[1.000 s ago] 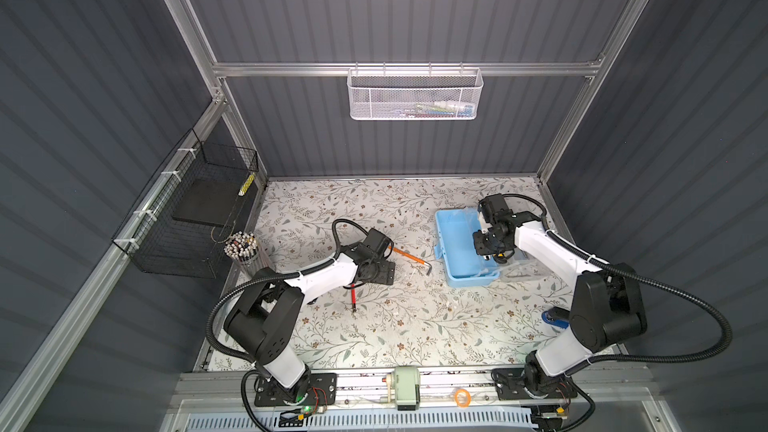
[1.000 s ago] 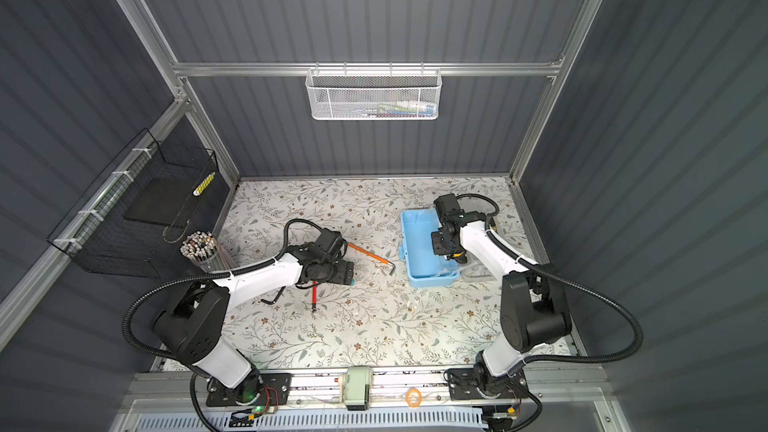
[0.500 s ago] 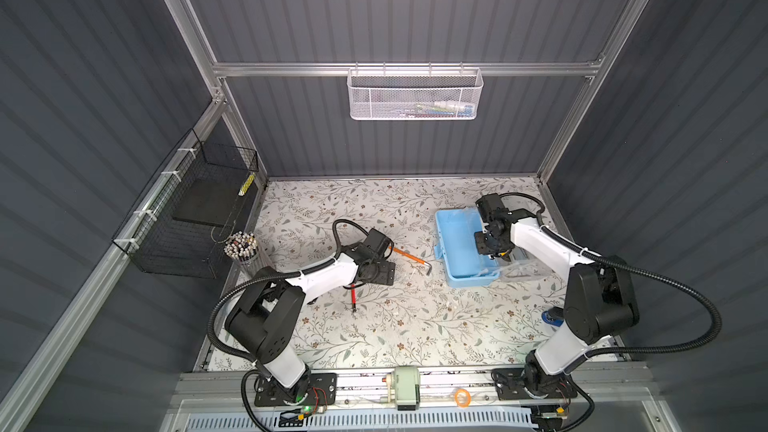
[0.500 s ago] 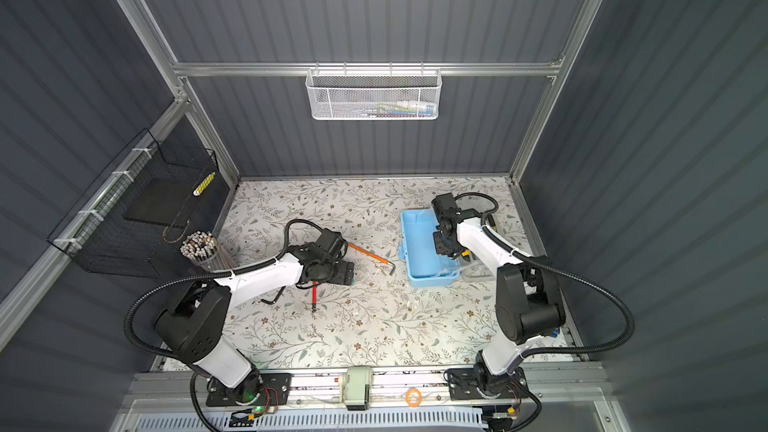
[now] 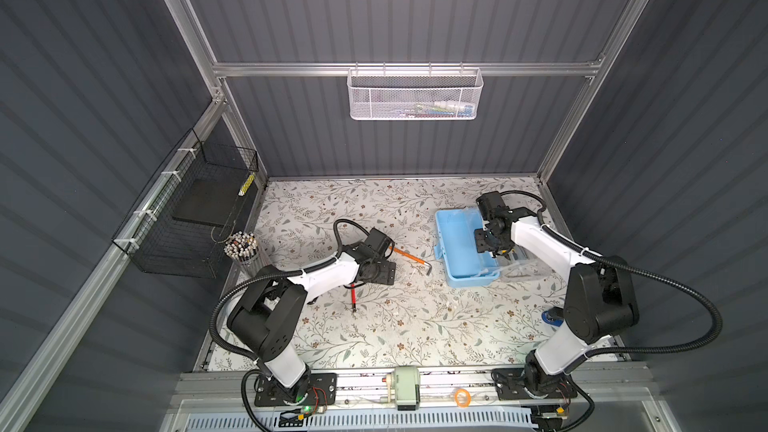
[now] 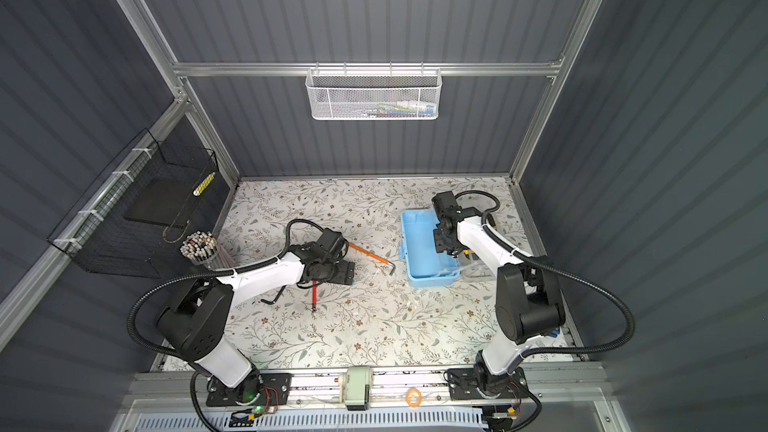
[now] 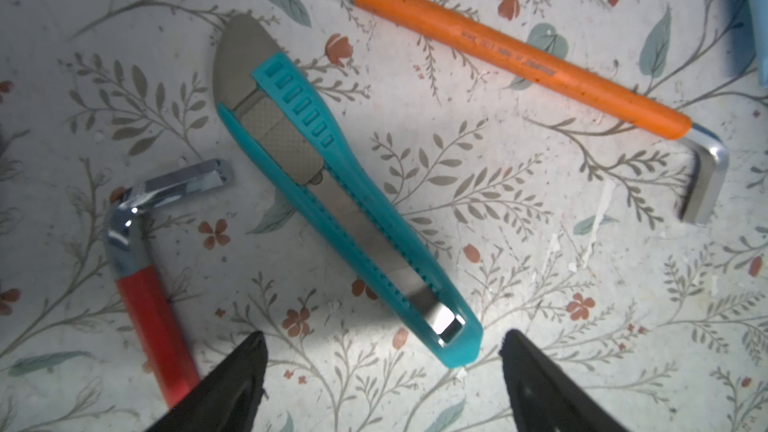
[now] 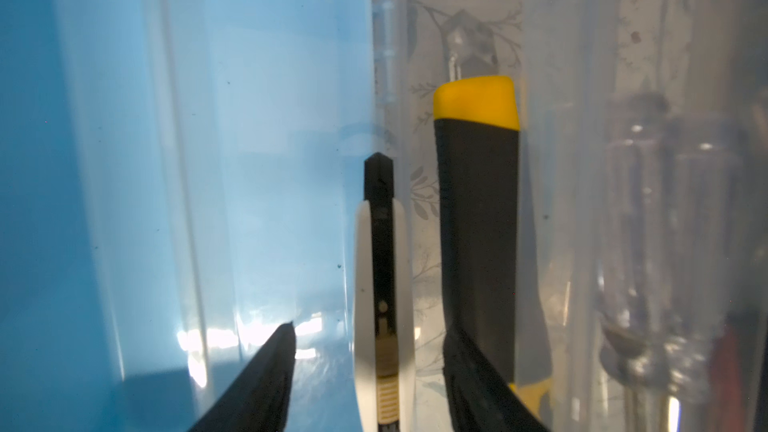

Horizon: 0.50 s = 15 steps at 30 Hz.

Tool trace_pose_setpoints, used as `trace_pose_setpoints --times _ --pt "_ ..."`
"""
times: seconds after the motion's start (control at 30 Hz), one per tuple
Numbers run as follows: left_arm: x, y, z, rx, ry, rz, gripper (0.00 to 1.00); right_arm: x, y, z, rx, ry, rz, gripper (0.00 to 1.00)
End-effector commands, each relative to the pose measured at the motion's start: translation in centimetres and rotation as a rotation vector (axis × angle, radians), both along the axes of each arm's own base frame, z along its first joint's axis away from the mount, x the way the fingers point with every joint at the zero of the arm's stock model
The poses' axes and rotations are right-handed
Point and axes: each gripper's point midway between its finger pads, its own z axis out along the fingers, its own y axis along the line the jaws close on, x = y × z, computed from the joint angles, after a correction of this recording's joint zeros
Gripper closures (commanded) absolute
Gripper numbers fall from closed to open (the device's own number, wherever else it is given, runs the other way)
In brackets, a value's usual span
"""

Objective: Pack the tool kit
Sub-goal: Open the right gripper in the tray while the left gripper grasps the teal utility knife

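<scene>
The teal knife [image 7: 348,196] is a long way from the box, so my left gripper should grab its tail end [image 7: 417,292] and pass the teal knife to my right gripper.
The tool kit's light-blue box [image 5: 459,243] [image 6: 419,243] lies open at the right, with its clear lid [image 5: 523,268] folded out beside it. My right gripper [image 5: 488,245] [image 8: 372,334] hangs open over the hinge edge. A white-and-black knife [image 8: 382,284] lies between its fingers, apart from both. A yellow-black knife [image 8: 478,201] lies beside it on the lid side. My left gripper [image 5: 380,276] [image 7: 381,338] is open just above a teal knife [image 7: 332,201]. An orange hex key [image 7: 519,56] and a red hex key [image 7: 153,317] lie on either side of that knife.
A white mesh basket [image 5: 415,95] hangs on the back wall and a black wire basket [image 5: 195,214] on the left wall. A cup of pencils [image 5: 241,243] stands at the mat's left edge. Behind the right arm lies a blue-and-black tool [image 5: 550,317]. Clear-handled tools [image 8: 665,243] rest in the lid.
My right gripper's jaws have spread apart over the box's hinge edge, leaving the white-and-black knife loose between them. The left arm has not moved.
</scene>
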Motion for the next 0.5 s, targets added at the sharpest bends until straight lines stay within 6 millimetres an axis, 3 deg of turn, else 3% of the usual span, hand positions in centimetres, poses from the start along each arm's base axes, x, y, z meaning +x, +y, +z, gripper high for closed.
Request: trace_pose_setpoints --times 0.0,0.3,0.47 --pt "0.8 -0.6 -0.1 -0.015 0.014 0.024 0.12 0.1 0.8 1.8 0.072 -0.054 -0.01 0.37" --pt "1.4 -0.4 -1.8 0.047 0.049 0.042 0.17 -0.2 1.2 4.1 0.125 -0.125 -0.02 0.3" --pt "1.5 -0.6 -2.4 0.059 0.057 0.013 0.27 -0.6 1.4 4.6 0.157 -0.152 -0.018 0.29"
